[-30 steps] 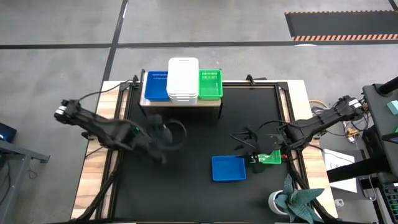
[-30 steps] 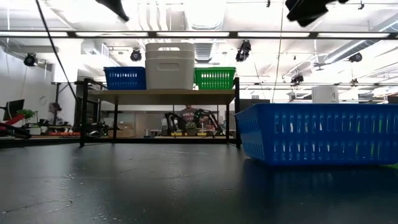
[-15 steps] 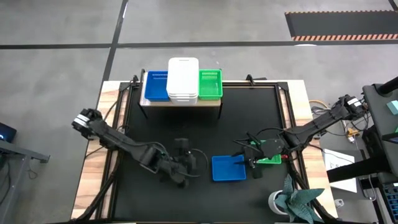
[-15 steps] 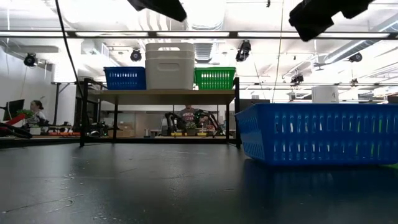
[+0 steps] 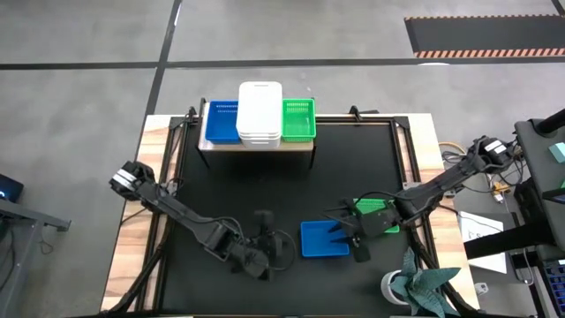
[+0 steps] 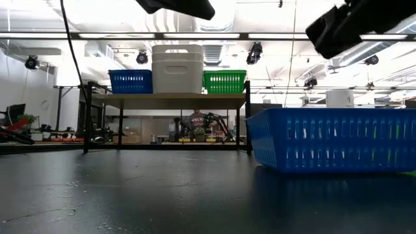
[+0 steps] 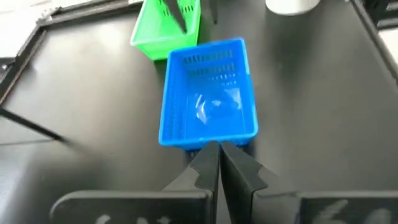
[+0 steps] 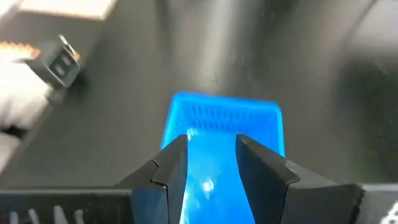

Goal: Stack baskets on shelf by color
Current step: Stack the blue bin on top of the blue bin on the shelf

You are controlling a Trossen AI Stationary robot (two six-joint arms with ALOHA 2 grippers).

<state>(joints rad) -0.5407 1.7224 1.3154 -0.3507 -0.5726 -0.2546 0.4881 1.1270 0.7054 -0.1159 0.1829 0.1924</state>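
The blue basket sits close against the green basket, so the robot's left gripper should open, grab the blue near rim (image 5: 316,256) and drag the blue basket toward the middle of the table before it lifts.
A blue basket (image 5: 322,239) sits flat on the black table near its near edge; it shows close up in the low view (image 6: 331,140). A green basket (image 5: 376,215) rests just to its right. The wood-topped shelf (image 5: 256,146) at the far edge carries a blue basket (image 5: 221,122), a stack of white baskets (image 5: 260,113) and a green basket (image 5: 299,119). My left gripper (image 7: 219,148) is shut, hovering at the blue basket's left end. My right gripper (image 8: 211,146) is open, above the basket's right part (image 5: 341,231). Both hang well above the table.
A white cup (image 5: 395,284) with a grey-green plant-like thing (image 5: 428,283) stands on the table by its near right corner. Cables run along the table's wooden side strips (image 5: 132,256). Bare black tabletop (image 5: 265,190) lies between the shelf and the loose baskets.
My left arm swung from the table's left middle toward the near edge and right, ending beside the blue basket on the table. My right gripper moved left, off the green basket and over the blue basket's right end.
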